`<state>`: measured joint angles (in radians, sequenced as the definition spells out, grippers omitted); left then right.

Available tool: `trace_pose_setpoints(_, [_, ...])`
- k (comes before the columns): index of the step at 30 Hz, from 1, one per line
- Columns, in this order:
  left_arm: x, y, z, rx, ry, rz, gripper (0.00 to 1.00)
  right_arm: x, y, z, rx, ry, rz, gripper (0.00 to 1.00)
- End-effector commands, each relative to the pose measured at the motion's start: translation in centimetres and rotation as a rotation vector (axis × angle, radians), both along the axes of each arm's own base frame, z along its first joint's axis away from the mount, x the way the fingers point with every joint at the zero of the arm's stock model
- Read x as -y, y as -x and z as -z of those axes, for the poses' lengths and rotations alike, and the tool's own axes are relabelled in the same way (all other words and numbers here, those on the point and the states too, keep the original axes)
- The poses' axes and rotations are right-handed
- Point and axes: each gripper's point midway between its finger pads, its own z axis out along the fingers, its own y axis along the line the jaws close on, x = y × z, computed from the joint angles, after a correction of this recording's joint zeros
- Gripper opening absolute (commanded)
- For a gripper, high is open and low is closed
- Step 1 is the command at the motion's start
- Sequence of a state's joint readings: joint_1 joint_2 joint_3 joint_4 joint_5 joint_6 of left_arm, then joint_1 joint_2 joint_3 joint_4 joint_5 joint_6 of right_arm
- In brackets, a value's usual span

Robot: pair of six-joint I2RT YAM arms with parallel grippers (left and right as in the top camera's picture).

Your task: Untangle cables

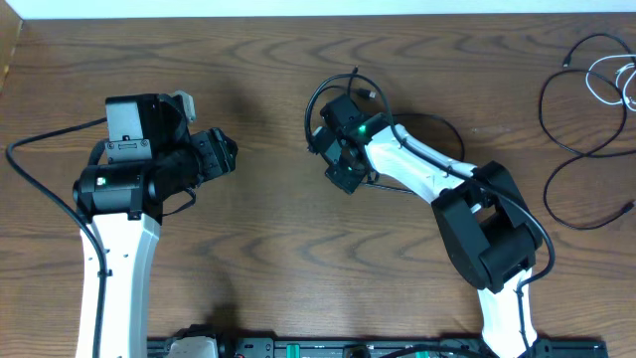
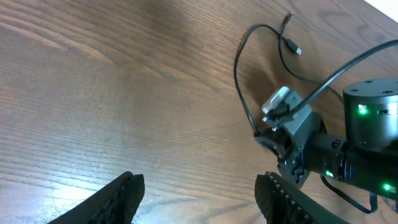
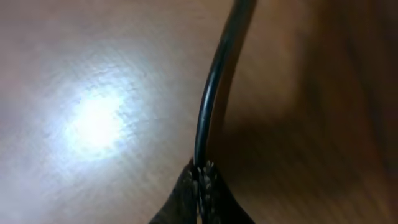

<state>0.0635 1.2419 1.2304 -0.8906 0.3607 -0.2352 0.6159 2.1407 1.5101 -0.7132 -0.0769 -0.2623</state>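
I should go on moving the thin black cable with my right gripper, since its loop [image 1: 457, 139] is clear of the other cables, and let go of it at the white cable [image 1: 621, 82].
A thin black cable [image 1: 311, 104] loops on the wooden table at centre, and its two small plug ends [image 2: 295, 45] lie close together. My right gripper [image 1: 323, 144] is low over it. The right wrist view shows the right gripper [image 3: 200, 171] shut on this black cable [image 3: 211, 93], which runs up and away from the fingertips. The same grip shows in the left wrist view, where the cable [image 2: 238, 68] curves down to the right gripper [image 2: 264, 132]. My left gripper [image 1: 231, 154] hangs to the left, open and holding nothing [image 2: 199, 186]. At the far right lie another thin black cable [image 1: 550, 114] and a white cable [image 1: 608, 82], looped together.
The table [image 1: 258, 60] is brown wood, and its far edge runs along the top of the overhead view. Thicker black wires [image 1: 40, 149] trail from both arms. A black rail [image 1: 328, 348] borders the near edge.
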Motion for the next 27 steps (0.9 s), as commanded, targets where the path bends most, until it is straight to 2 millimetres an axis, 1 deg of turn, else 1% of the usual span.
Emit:
trace_pose_setpoints(1, [0.0, -0.2, -0.4, 0.010, -0.011, 0.006, 0.63, 5.3, -3.1, 0.3, 0.112, 0.179, 0.300, 0.01])
trace_pose_setpoints(4, [0.0, -0.2, -0.4, 0.011, -0.011, 0.006, 0.63, 8.4, -6.0, -1.6, 0.176, 0.211, 0.438, 0.01])
trace_pose_setpoints(8, [0.0, -0.2, -0.4, 0.010, -0.011, 0.006, 0.63, 13.3, -10.0, -5.2, 0.209, 0.197, 0.595, 0.01])
trace_pose_setpoints(11, [0.0, -0.2, -0.4, 0.010, -0.011, 0.006, 0.63, 18.0, -12.7, -8.5, 0.237, 0.178, 0.722, 0.01])
trace_pose_setpoints(14, [0.0, -0.2, -0.4, 0.010, -0.011, 0.006, 0.63, 23.9, -14.5, -12.2, 0.264, 0.160, 0.860, 0.01])
trace_pose_setpoints(17, [0.0, -0.3, -0.4, 0.011, -0.011, 0.006, 0.63, 29.8, -15.0, -15.5, 0.288, 0.159, 0.985, 0.01])
trace_pose_setpoints(20, [0.0, -0.2, -0.4, 0.010, -0.011, 0.006, 0.63, 35.6, -14.7, -18.5, 0.316, 0.154, 1.102, 0.01])
trace_pose_setpoints(23, [0.0, -0.2, -0.4, 0.010, -0.011, 0.006, 0.63, 41.2, -13.4, -20.9, 0.333, 0.144, 1.216, 0.01])
trace_pose_setpoints(24, [0.0, -0.2, -0.4, 0.010, -0.011, 0.006, 0.63, 42.8, -12.9, -21.5, 0.337, 0.138, 1.247, 0.01])
trace_pose_setpoints(27, [0.0, -0.2, -0.4, 0.010, -0.011, 0.006, 0.63, 48.3, -10.8, -22.7, 0.349, 0.123, 1.391, 0.01])
